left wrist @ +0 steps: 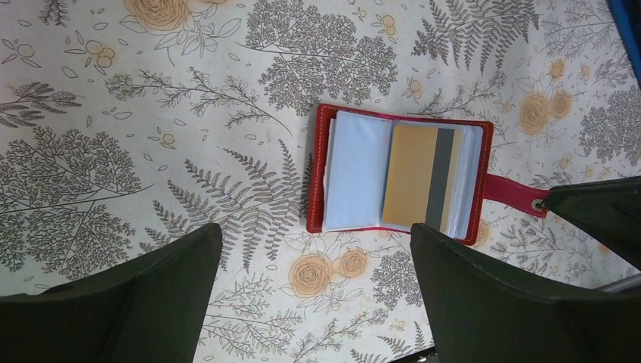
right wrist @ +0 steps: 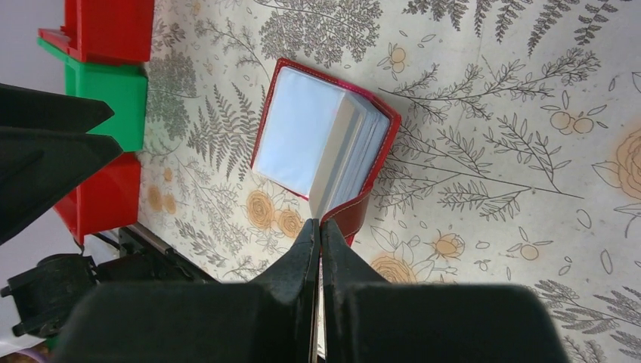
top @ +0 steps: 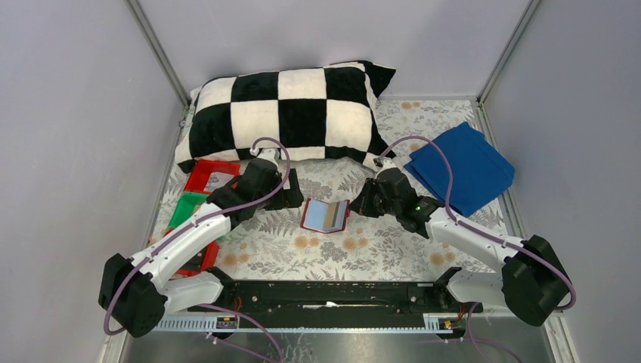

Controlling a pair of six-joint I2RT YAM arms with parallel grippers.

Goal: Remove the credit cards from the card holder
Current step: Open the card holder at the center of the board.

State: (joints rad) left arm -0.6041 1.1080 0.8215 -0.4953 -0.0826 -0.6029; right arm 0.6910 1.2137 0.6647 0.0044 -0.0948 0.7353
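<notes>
The red strap [left wrist: 515, 194] in my right gripper lifts the holder's edge, so that gripper should move to the sleeves' edge [left wrist: 467, 183] while my left gripper steadies the pale page.
The red card holder [top: 325, 215] lies open on the flowered tablecloth between the two arms. In the left wrist view its pale sleeves [left wrist: 355, 170] show, with a yellowish credit card [left wrist: 412, 175] with a grey stripe inside the right page. Other cards are hidden in the sleeves. My right gripper [right wrist: 319, 224] is shut on the holder's red strap tab [left wrist: 508, 190] at its right edge, and lifts that side a little [right wrist: 332, 140]. My left gripper [left wrist: 315, 249] is open and empty, well above the cloth beside the holder's far left corner [top: 291, 198].
A black-and-white checked pillow [top: 287, 113] lies at the back. A folded blue cloth [top: 461, 168] lies at the back right. Red [top: 209, 175], green [top: 185, 208] and red [top: 198, 257] trays stand in a row at the left, under the left arm.
</notes>
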